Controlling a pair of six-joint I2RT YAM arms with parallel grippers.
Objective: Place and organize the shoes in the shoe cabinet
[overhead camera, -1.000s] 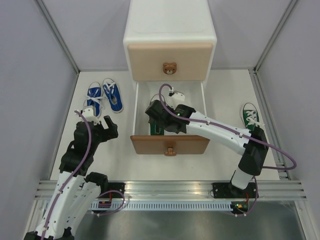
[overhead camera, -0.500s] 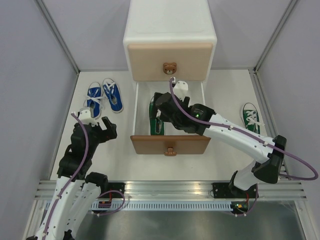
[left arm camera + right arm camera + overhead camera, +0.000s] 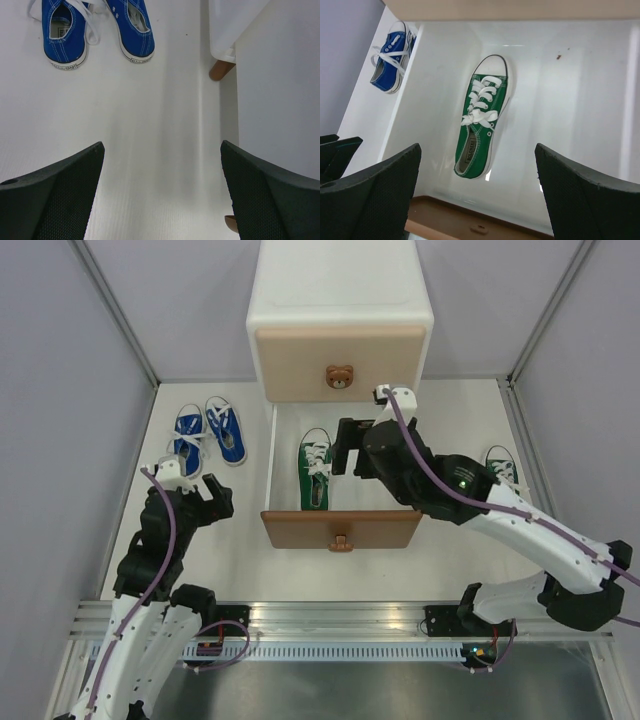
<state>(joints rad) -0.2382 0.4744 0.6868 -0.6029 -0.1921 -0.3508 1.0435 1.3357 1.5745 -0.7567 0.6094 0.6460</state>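
The drawer has free space [image 3: 362, 494] next to the green shoe, so my right gripper should keep going toward the second green shoe [image 3: 501, 469] until the gripper's fingers have hold of that shoe's heel.
The white shoe cabinet [image 3: 340, 300] stands at the back with its brown lower drawer [image 3: 340, 528] pulled open. One green shoe [image 3: 316, 470] lies in the drawer's left half, toe to the back; it also shows in the right wrist view [image 3: 482, 117]. My right gripper [image 3: 350, 452] hangs open and empty above the drawer, just right of that shoe [image 3: 476, 146]. The second green shoe [image 3: 503, 470] lies on the table at the right, partly hidden by my right arm. The blue pair [image 3: 208, 432] lies side by side left of the cabinet [image 3: 132, 25]. My left gripper [image 3: 200, 492] is open and empty in front of the blue pair [image 3: 162, 144].
The beige upper drawer is shut, with its bear knob [image 3: 340, 376] above the open drawer. The drawer's white side wall [image 3: 275, 100] and a brown cabinet foot [image 3: 220, 70] are just right of my left gripper. Grey walls close in both sides; a metal rail [image 3: 340, 615] runs along the near edge.
My right gripper has let go of the green shoe in the drawer and risen back to the right, uncovering it. The left arm has barely moved.
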